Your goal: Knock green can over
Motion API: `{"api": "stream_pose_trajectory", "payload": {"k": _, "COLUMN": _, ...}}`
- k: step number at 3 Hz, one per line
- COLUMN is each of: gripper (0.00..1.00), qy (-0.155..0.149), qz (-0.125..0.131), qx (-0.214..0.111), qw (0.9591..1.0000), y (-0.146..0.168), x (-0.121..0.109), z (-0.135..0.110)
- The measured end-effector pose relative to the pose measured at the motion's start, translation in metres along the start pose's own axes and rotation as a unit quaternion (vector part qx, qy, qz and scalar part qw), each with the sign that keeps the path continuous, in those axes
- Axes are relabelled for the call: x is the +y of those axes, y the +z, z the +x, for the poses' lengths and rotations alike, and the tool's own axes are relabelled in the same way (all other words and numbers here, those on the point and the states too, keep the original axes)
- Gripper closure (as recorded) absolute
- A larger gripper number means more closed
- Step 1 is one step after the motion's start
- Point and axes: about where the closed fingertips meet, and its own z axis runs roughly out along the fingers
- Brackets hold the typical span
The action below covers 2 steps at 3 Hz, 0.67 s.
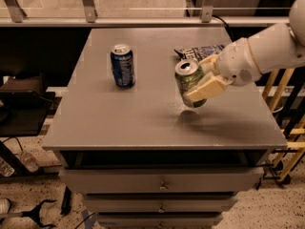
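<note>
The green can is hanging almost upright with its base [194, 103] above the grey table. The person's hand should tilt it over and bring its side down onto the tabletop [173, 112].
The green can [187, 79], with a mottled green-and-white label and silver top, is in the middle right of the view. It is tilted with its top leaning left, and its base looks raised just off the grey table [133, 123]. A person's hand comes in from the right and is closed on the can. The hand's fingers grip the green can at its right side.
A dark blue can [123, 66] stands upright at the table's back left. A dark snack bag [199, 51] lies behind the person's hand at the back right. Drawers [162, 180] sit below the tabletop. A glass rail runs behind the table.
</note>
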Motion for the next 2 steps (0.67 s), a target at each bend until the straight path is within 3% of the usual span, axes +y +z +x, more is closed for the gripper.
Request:
{"api": "stream_pose_trajectory", "payload": {"k": 1, "gripper": 1.00, "qy": -0.051, "qz": -0.020, "qx": 0.101, "qw": 0.9934, "y": 0.015, "x": -0.008, "z": 0.000}}
{"api": "stream_pose_trajectory", "payload": {"k": 2, "gripper": 1.00, "qy": -0.109, "qz": -0.065, "qx": 0.208, "qw": 0.9698, "y": 0.042, "x": 0.004, "z": 0.010}}
